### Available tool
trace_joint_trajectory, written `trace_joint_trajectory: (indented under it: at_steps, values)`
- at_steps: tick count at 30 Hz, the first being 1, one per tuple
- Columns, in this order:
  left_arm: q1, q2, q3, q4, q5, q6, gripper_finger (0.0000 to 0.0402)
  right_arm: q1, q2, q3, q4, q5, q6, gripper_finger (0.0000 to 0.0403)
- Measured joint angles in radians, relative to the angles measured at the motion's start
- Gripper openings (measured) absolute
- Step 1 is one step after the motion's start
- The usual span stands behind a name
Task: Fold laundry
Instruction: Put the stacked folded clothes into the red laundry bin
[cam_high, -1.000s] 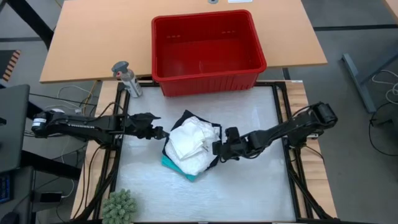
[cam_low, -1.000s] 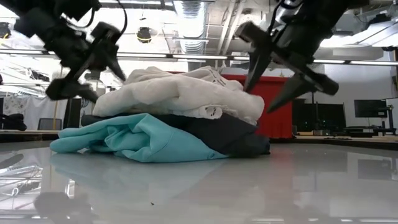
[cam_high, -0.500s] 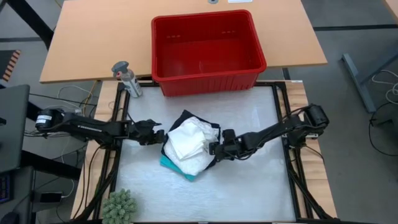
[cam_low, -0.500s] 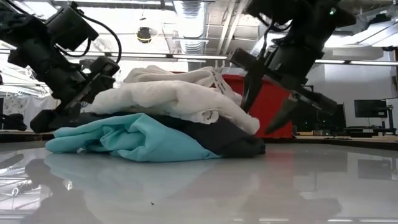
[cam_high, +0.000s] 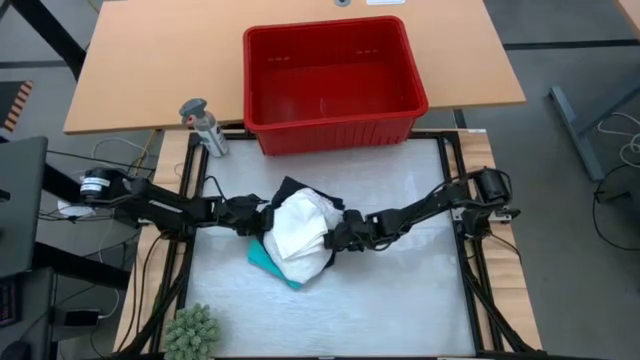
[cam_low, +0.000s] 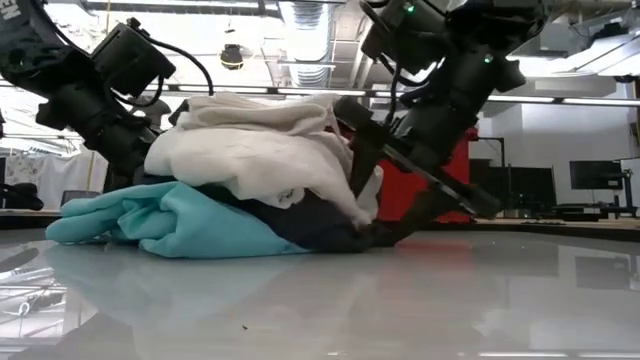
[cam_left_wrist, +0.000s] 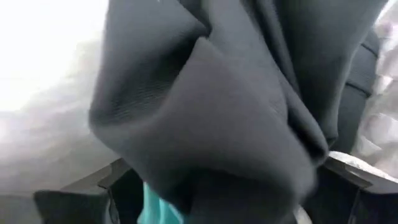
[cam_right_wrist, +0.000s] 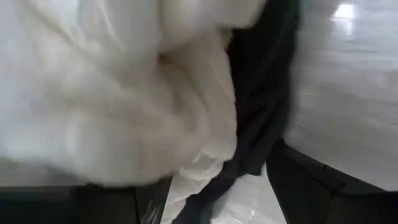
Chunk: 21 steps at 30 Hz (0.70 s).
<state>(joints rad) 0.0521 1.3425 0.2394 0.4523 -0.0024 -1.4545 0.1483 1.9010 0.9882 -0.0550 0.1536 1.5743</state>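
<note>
My grippers reach low into both sides of the stacked cloth (cam_high: 329, 238). The teal garment (cam_high: 262, 257) should come up underneath the pile when I lift it.
The laundry is one small pile on the white mat. A white garment (cam_high: 300, 228) lies on top, a black one (cam_high: 288, 190) under it and a teal one (cam_high: 264, 260) at the bottom, resting on the mat. My left gripper (cam_high: 264, 216) is open and dug into the pile's left side. My right gripper (cam_high: 333, 238) is open and dug into its right side. In the low view the pile hides the left fingertips, and the right fingers (cam_low: 420, 170) slant down to the mat. My left gripper pushes into the pile from the table's left, slanting down. A thick fold of the black garment (cam_left_wrist: 249, 124) bulges between its open fingers (cam_left_wrist: 81, 199), with a bit of teal (cam_left_wrist: 158, 208) below. The pile stays on the mat. My right gripper pushes into the pile from the table's right, slanting down. The white garment's hanging edge (cam_right_wrist: 199, 143) and the black cloth (cam_right_wrist: 261, 124) lie between its open fingers (cam_right_wrist: 311, 180). Its lower finger reaches the mat at the black garment's edge (cam_low: 375, 235).
A red basket (cam_high: 335, 75) stands just beyond the mat's far edge. A small grey bottle-like thing (cam_high: 203, 125) stands at the far left corner, and a green fuzzy plant (cam_high: 192, 330) at the near left corner. The mat's near half (cam_high: 400, 300) is bare.
Both grippers have come down and moved inward into the pile, the left from the table's left and the right from its right. The pile is squeezed narrower and heaped higher. Its right side is pushed leftward and its teal edge has slid left. Neither gripper's gap has changed.
</note>
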Motion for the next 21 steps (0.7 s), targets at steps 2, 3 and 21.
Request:
trace_joint_trajectory:
  at_steps: [2,3,21]
  values:
    - [0.000,0.023,0.000,0.014,0.012,-0.007,0.0312,-0.012,0.010,0.000,0.043,-0.012,-0.032,0.0276]
    - [0.000,0.034,0.000,0.019,0.018,-0.007,0.0310,-0.018,0.012,0.000,0.054,-0.016,-0.041,0.0276]
    - [-0.002,0.064,0.024,0.029,-0.021,-0.043,0.0173,-0.078,0.245,0.176,0.216,-0.171,-0.136,0.0123]
